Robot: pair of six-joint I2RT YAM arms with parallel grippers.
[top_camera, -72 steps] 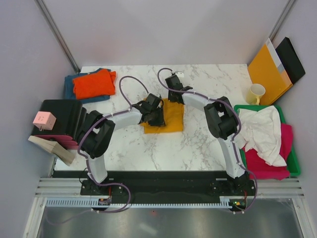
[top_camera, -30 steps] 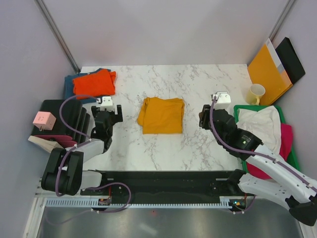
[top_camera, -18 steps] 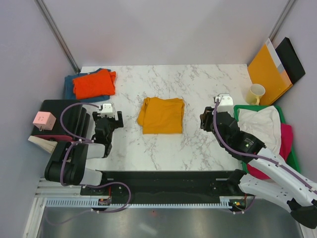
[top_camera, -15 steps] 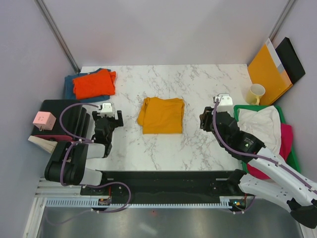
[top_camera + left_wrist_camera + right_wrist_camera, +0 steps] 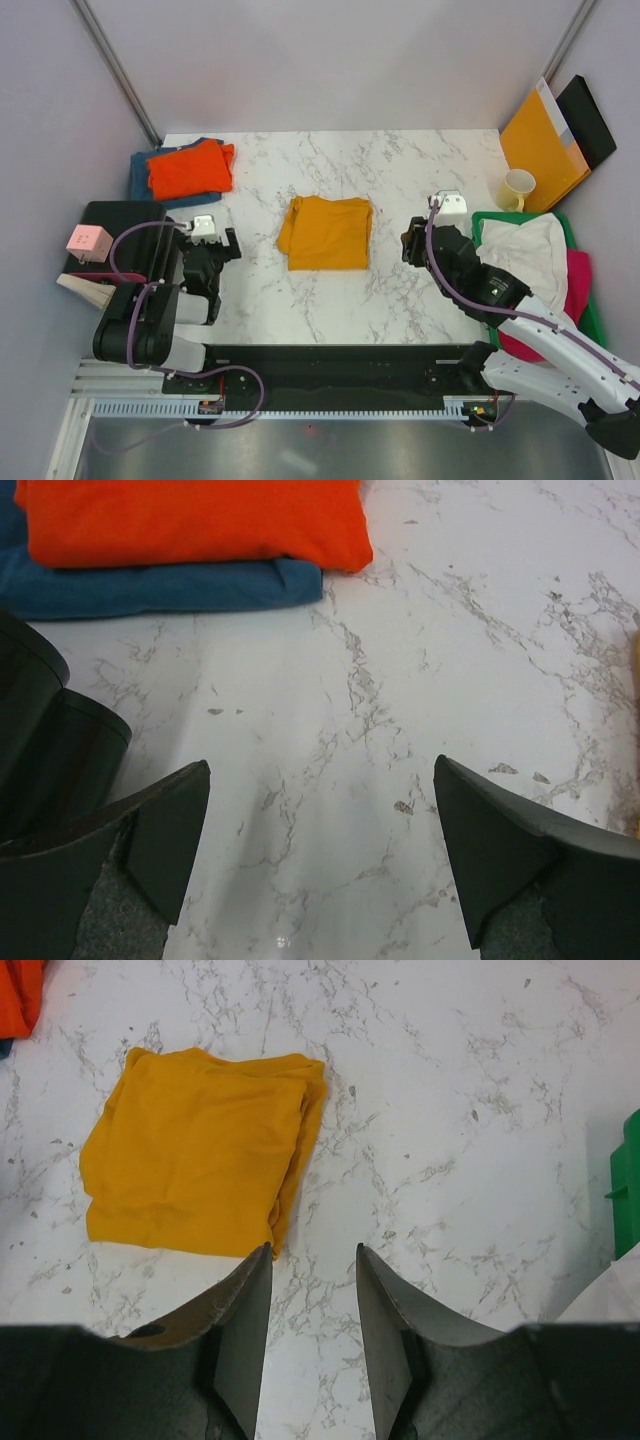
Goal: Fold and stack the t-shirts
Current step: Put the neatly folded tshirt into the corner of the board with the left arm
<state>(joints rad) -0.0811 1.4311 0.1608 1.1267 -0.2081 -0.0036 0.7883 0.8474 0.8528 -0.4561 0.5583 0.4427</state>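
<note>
The yellow t-shirt's stack-side edge [image 5: 286, 232] lies flat on the marble, so next my right gripper steadies the t-shirt's middle [image 5: 331, 235] while my left gripper takes that edge.
A folded mustard-yellow t-shirt [image 5: 325, 233] [image 5: 195, 1150] lies flat mid-table, between the two arms. At the back left, a folded orange t-shirt [image 5: 188, 168] [image 5: 190, 520] is stacked on a teal-blue one [image 5: 140, 175] [image 5: 160, 585]. A crumpled white t-shirt [image 5: 530, 262] and a magenta one [image 5: 575, 280] fill the green tray [image 5: 597, 335] on the right. My left gripper [image 5: 222, 243] [image 5: 320, 770] hovers wide open over bare marble left of the yellow shirt. My right gripper [image 5: 410, 240] [image 5: 312, 1250] sits right of the shirt, jaws apart and holding nothing.
A yellow mug [image 5: 517, 188], an orange-brown envelope [image 5: 540, 140] and a black folder [image 5: 590, 120] stand at the back right. A black box [image 5: 125, 240] with a pink cube [image 5: 88, 242] and a wooden block [image 5: 100, 295] sit at the left edge.
Both grippers have left the yellow shirt, which now lies folded alone. Over the last second the left arm drew back toward its base; the right gripper barely moved.
</note>
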